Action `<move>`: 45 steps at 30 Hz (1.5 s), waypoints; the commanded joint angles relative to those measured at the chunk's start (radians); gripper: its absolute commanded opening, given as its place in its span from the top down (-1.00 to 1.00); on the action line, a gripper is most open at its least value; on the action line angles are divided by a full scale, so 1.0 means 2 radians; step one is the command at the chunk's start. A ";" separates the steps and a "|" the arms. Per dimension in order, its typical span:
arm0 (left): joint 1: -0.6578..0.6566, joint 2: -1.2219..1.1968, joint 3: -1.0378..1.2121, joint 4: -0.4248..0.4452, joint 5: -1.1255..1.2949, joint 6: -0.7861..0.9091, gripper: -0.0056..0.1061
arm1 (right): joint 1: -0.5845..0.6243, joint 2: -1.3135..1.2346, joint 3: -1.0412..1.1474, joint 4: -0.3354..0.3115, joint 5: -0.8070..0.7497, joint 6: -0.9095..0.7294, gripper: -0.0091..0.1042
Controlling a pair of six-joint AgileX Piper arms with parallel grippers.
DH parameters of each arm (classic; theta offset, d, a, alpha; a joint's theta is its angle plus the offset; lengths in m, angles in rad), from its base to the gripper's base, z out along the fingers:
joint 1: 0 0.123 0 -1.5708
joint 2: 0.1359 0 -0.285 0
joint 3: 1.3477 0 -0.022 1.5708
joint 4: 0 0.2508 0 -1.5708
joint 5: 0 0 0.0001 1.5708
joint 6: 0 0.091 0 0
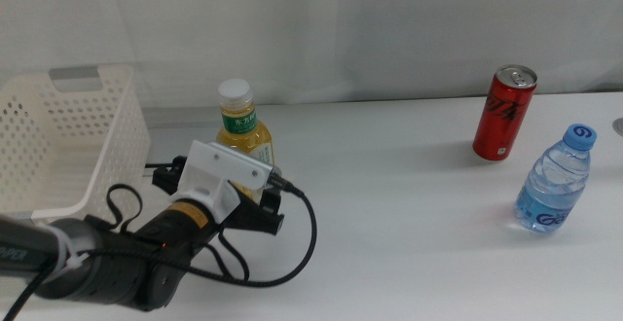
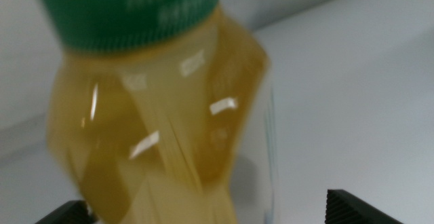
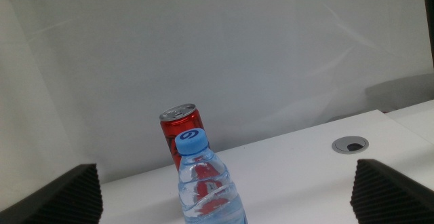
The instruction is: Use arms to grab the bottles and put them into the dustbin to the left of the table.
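The yellow tea bottle (image 1: 243,131) is narrower than the dustbin's open inside (image 1: 60,156), so the bottle will fall over and rest at a slant when the robot lowers it in.
The yellow tea bottle (image 1: 244,129) with its white cap and green label stands upright just right of the white basket (image 1: 68,136). My left gripper (image 1: 222,193) is low at the bottle's near side. In the left wrist view the tea bottle (image 2: 163,122) fills the frame, blurred, between the wide-apart jaws of the open left gripper (image 2: 210,212); a gap shows beside one jaw. The red can (image 1: 504,112) and the water bottle (image 1: 555,180) stand at the right. My right gripper (image 3: 224,195) is open, facing the water bottle (image 3: 203,180) with the red can (image 3: 182,130) behind it.
The white table (image 1: 389,224) runs back to a pale curtain wall. A round grey grommet (image 3: 350,144) sits in the tabletop beyond the water bottle. The right arm does not show in the middle view. The left arm's black cable (image 1: 307,243) loops over the table.
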 commanded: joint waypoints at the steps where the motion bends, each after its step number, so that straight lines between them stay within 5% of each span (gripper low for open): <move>1: 0.002 0.008 -0.018 0.002 -0.010 -0.005 -0.74 | -0.003 -0.016 0.018 -0.001 -0.004 -0.002 -0.98; 19: 0.014 0.054 -0.126 0.002 0.126 -0.018 -0.63 | -0.003 -0.016 0.018 -0.001 -0.004 -0.002 -0.98; 22: 0.014 0.054 -0.126 0.002 0.133 -0.018 -0.05 | -0.003 -0.016 0.018 -0.001 -0.004 -0.002 -0.98; 25: 0.014 0.054 -0.126 0.002 0.136 -0.018 0.96 | -0.003 -0.016 0.018 -0.001 -0.004 -0.002 -0.98; 45: 0.017 -0.064 -0.197 0.000 0.202 0.008 0.95 | -0.003 -0.016 0.018 -0.001 -0.004 -0.001 -0.98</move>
